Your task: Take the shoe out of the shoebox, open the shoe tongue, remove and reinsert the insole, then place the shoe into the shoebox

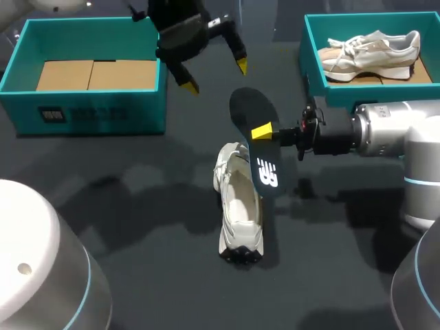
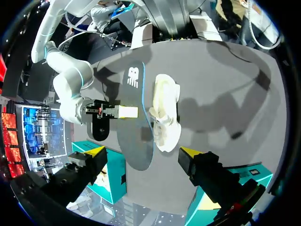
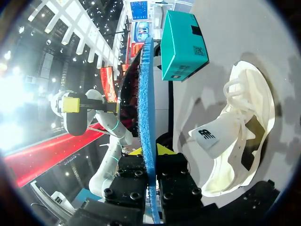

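I expect the insole (image 1: 260, 152) to stay straight when I lower it into the shoe, because the dark insole's ends (image 1: 248, 100) stick out flat beyond my right gripper.
A white shoe (image 1: 239, 206) lies on the dark table at the middle, its opening up and its tongue pulled back. Just above it my right gripper (image 1: 263, 132) is shut on the dark insole (image 1: 247, 110), held flat with its logo face up. In the right wrist view the insole (image 3: 146, 94) runs edge-on between the yellow tips of the gripper (image 3: 150, 150), with the shoe (image 3: 240, 136) beside it. My left gripper (image 1: 214, 75) hangs open and empty behind the insole. Its wrist view looks down between its own tips (image 2: 141, 155) on the insole (image 2: 134, 136), the shoe (image 2: 165, 110) and the right gripper (image 2: 127, 112).
A teal shoebox (image 1: 89, 110) with only a cardboard floor stands at the back left, also seen as a teal box (image 3: 181, 44) from the right wrist. A second teal shoebox (image 1: 307, 48) at the back right holds another pale shoe (image 1: 371, 51).
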Tool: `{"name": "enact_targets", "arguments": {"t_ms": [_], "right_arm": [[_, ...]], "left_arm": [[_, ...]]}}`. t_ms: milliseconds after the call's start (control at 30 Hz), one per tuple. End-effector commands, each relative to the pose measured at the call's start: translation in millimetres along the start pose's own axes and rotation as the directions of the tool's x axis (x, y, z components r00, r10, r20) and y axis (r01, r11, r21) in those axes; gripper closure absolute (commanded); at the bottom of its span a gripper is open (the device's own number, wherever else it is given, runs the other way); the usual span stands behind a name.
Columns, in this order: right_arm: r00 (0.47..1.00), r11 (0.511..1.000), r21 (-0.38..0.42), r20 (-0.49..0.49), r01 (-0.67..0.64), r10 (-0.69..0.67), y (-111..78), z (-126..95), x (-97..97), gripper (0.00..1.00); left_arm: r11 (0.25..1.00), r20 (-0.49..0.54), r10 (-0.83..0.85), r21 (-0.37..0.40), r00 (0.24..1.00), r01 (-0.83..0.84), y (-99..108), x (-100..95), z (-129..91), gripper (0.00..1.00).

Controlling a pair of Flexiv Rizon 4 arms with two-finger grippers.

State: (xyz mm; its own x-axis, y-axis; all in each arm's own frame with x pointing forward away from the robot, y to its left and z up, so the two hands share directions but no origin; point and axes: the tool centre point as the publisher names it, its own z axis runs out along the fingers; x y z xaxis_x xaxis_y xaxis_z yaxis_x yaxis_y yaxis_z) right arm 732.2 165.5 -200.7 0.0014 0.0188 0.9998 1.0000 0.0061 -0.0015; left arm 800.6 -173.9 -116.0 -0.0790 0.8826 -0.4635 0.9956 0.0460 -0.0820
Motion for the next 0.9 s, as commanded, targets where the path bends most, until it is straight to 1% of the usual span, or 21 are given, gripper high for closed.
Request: {"name": "enact_targets", "arguments": {"t_ms": [33, 167, 200, 233, 267, 333, 367, 433, 467, 500, 533, 900], "right_arm": [[1.0, 1.0, -0.001, 0.002, 0.0, 0.0, -0.9, 0.7, -0.3, 1.0], [1.0, 1.0, -0.001, 0.002, 0.0, 0.0, -0.9, 0.7, -0.3, 1.0], [1.0, 1.0, -0.001, 0.002, 0.0, 0.0, -0.9, 0.7, -0.3, 1.0], [1.0, 1.0, -0.001, 0.002, 0.0, 0.0, -0.9, 0.7, -0.3, 1.0], [1.0, 1.0, -0.001, 0.002, 0.0, 0.0, -0.9, 0.7, -0.3, 1.0], [1.0, 1.0, -0.001, 0.002, 0.0, 0.0, -0.9, 0.7, -0.3, 1.0], [1.0, 1.0, -0.001, 0.002, 0.0, 0.0, -0.9, 0.7, -0.3, 1.0], [1.0, 1.0, -0.001, 0.002, 0.0, 0.0, -0.9, 0.7, -0.3, 1.0], [1.0, 1.0, -0.001, 0.002, 0.0, 0.0, -0.9, 0.7, -0.3, 1.0], [1.0, 1.0, -0.001, 0.002, 0.0, 0.0, -0.9, 0.7, -0.3, 1.0], [1.0, 1.0, -0.001, 0.002, 0.0, 0.0, -0.9, 0.7, -0.3, 1.0], [1.0, 1.0, -0.001, 0.002, 0.0, 0.0, -0.9, 0.7, -0.3, 1.0]], "left_arm": [[1.0, 0.463, 0.003, 0.011, 0.886, -0.009, 4.7, 8.3, 1.0, 0.0], [1.0, 0.463, 0.003, 0.011, 0.886, -0.009, 4.7, 8.3, 1.0, 0.0], [1.0, 0.471, 0.027, -0.003, 0.882, -0.029, 2.3, 8.4, 3.7, 0.0], [0.999, 0.494, 0.041, -0.043, 0.869, -0.023, 1.1, 9.3, 6.0, 0.0], [1.0, 0.523, 0.031, -0.018, 0.852, -0.026, 0.7, 11.6, 7.6, 0.0], [0.998, 0.567, 0.043, -0.058, 0.823, -0.013, -0.4, 15.0, 10.1, 0.0], [0.999, 0.587, 0.043, -0.05, 0.808, -0.017, -1.2, 16.3, 11.5, 0.0], [0.998, 0.607, 0.036, -0.07, 0.794, 0.009, -2.2, 18.4, 12.6, 0.0], [0.998, 0.624, 0.017, -0.057, 0.782, 0.023, -2.1, 19.5, 12.1, 0.0], [0.998, 0.621, 0.002, -0.05, 0.784, 0.037, -2.2, 20.5, 11.2, 0.0], [0.997, 0.613, 0.009, -0.07, 0.79, 0.043, -2.9, 22.8, 9.4, 0.0], [0.997, 0.613, 0.009, -0.07, 0.79, 0.043, -2.9, 22.8, 9.4, 0.0]]}}
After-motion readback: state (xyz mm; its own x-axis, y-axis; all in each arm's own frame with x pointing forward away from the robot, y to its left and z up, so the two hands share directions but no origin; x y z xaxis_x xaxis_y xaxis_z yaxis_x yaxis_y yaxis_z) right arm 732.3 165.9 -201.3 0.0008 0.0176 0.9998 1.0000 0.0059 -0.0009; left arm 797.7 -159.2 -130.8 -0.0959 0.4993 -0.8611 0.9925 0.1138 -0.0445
